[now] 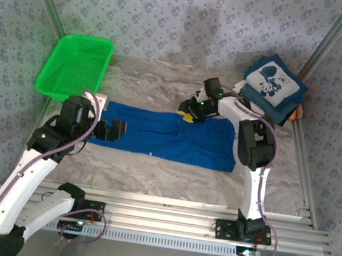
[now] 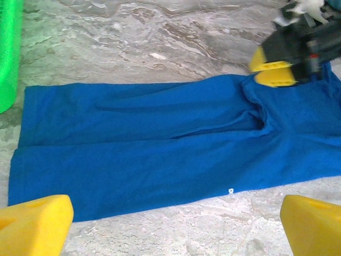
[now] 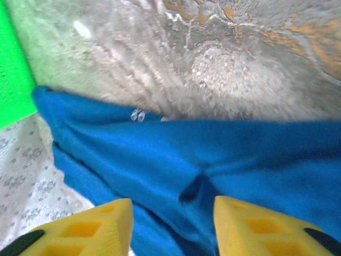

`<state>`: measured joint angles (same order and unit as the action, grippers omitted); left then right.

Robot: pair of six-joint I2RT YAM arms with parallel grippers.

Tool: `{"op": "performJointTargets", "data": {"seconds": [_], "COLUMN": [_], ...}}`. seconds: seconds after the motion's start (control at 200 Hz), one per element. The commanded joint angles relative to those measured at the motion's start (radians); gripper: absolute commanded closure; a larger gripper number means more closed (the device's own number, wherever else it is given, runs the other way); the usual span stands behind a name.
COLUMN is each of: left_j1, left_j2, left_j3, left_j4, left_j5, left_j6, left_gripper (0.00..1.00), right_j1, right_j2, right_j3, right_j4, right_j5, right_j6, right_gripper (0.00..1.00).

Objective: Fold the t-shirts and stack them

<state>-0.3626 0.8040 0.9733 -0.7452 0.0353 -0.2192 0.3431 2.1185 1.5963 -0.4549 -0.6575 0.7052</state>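
Note:
The royal-blue t-shirt [image 1: 156, 141] is lying crosswise, so the robot's left gripper should swing the t-shirt's end [image 2: 32, 144] by the basket toward the robot while the right gripper pushes the other end of the t-shirt away.
A royal-blue t-shirt [image 1: 156, 137] lies flat across the middle of the table, folded into a long strip. My left gripper [image 1: 114, 129] hovers at its left end, open; in the left wrist view its yellow fingers [image 2: 37, 224] stand wide apart over the shirt's near edge [image 2: 149, 160], with nothing between them. My right gripper [image 1: 189, 113] sits at the shirt's far edge, near the middle. Its jaws [image 3: 173, 224] stand apart just above a crease in the blue cloth [image 3: 202, 160], not pinching it. Folded t-shirts [image 1: 274, 85], a navy one with white print on top, are stacked at the back right.
A green mesh basket [image 1: 76, 65] stands at the back left, close to the shirt's left end. The right gripper's yellow fingers [image 2: 274, 69] show at the upper right of the left wrist view. Patterned walls enclose the marbled table [image 1: 151, 176].

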Motion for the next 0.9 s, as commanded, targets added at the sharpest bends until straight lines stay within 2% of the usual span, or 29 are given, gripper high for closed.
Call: {"op": "performJointTargets", "data": {"seconds": [0.0,0.11,0.215,0.375,0.595,0.779,0.899], "left_j1": [0.037,0.084,0.141,0.205,0.206,0.205,0.186], "left_j2": [-0.010,0.005,0.030,0.119,0.189,0.307,0.444], "left_j3": [-0.011,-0.018,-0.034,-0.033,-0.038,-0.017,0.031], "left_j4": [-0.005,0.005,0.029,0.030,0.095,0.127,0.128], "left_j5": [-0.003,0.013,0.070,0.140,0.145,0.152,0.151], "left_j6": [-0.019,-0.034,-0.056,-0.091,-0.107,-0.075,-0.050], "left_gripper": [0.00,0.00,0.00,0.00,0.00,0.00,0.06], "right_j1": [-0.083,-0.162,-0.251,-0.332,-0.299,-0.197,-0.137], "right_j2": [-0.243,-0.407,-0.511,-0.657,-0.751,-0.736,-0.687], "right_j3": [-0.073,-0.154,-0.242,-0.517,-0.681,-0.729,-0.740], "right_j4": [-0.034,-0.202,-0.375,-0.339,-0.176,-0.100,-0.055], "right_j5": [-0.031,0.019,0.101,0.095,0.115,0.178,0.218], "right_j6": [-0.033,-0.108,-0.200,-0.187,-0.084,-0.003,0.039], "right_gripper": [0.45,0.33,0.30,0.29,0.27,0.26,0.28]}}
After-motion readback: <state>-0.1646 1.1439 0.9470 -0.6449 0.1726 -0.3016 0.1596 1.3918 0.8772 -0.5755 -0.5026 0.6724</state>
